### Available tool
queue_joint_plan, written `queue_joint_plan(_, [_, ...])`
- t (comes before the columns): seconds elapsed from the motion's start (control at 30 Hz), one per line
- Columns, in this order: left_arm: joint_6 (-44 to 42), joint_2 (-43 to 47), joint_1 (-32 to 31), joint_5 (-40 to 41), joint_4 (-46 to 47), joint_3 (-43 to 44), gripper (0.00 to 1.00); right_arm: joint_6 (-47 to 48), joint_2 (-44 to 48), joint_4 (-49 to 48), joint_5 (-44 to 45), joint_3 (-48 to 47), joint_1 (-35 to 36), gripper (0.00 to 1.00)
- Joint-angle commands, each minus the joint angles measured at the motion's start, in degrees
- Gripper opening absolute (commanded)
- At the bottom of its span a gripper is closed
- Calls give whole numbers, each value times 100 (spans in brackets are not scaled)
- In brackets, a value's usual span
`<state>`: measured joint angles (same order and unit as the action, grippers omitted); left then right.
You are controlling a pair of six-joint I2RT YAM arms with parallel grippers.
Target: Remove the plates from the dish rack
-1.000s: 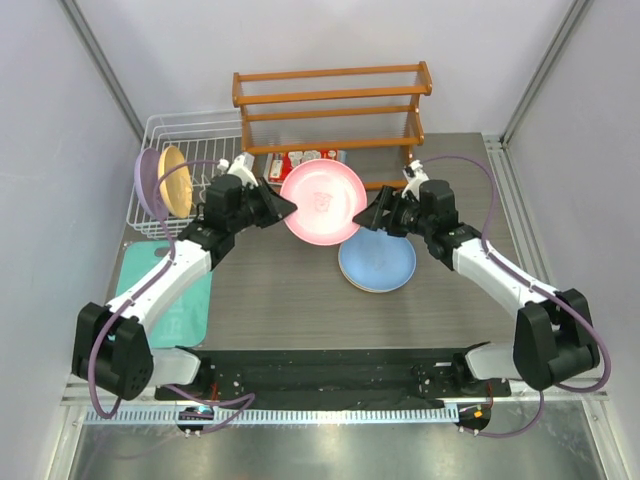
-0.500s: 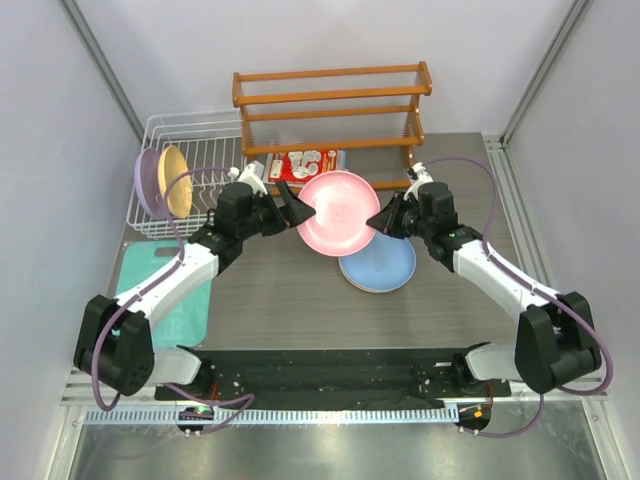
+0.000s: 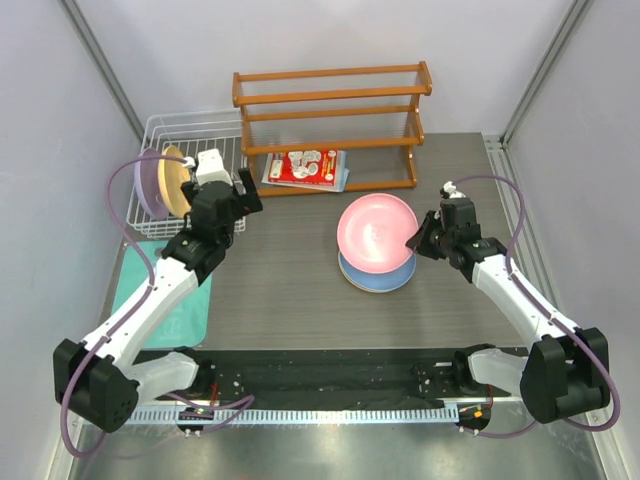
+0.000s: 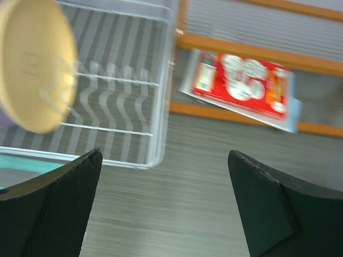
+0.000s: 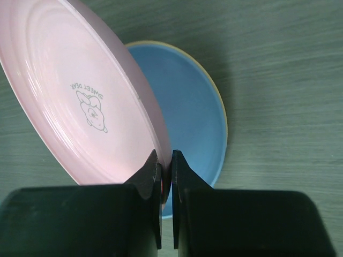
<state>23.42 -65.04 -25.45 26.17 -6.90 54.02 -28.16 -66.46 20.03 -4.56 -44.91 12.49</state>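
I should bring the yellow plate, standing in the rack far from my right gripper, across with my left gripper and hand it over near the pink plate.
My right gripper is shut on the right rim of the pink plate. The plate is tilted just above a light blue plate, which lies flat on the table with a yellow rim showing beneath it. The white wire dish rack stands at the back left. In it, a lavender plate and a yellow plate stand on edge. My left gripper is open and empty over the table, just right of the rack.
A brown wooden shelf stands at the back. A red packet lies under it. A teal mat lies at the front left beneath my left arm.
The left gripper opened, let go of the pink plate and swung back left to the rack. The right gripper shut on the plate's rim and carried it right, down over the blue plate.
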Motion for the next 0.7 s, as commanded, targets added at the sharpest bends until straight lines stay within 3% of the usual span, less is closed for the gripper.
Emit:
queue_joint_plan(0.0, [-1330,-157,31,1829,144,267,100,30,195,106,-97,122,-1,1])
queue_joint_plan(0.2, [-1384,-562,260,1953,-57,592,100,-23,-34,97,-274,149,-1,2])
queue_joint_plan(0.37, [-1463,-826,479,1979,-92,829,99,4,-87,124,-344,184,-1,8])
queue_joint_plan(0.57, [-1419,-1037,1068,1681,-181,1040,99,30,-175,132,-300,228,-1,22])
queue_joint_plan(0.67, [-1393,-1116,1402,1505,-189,1146,99,83,-192,150,-169,202,-1,43])
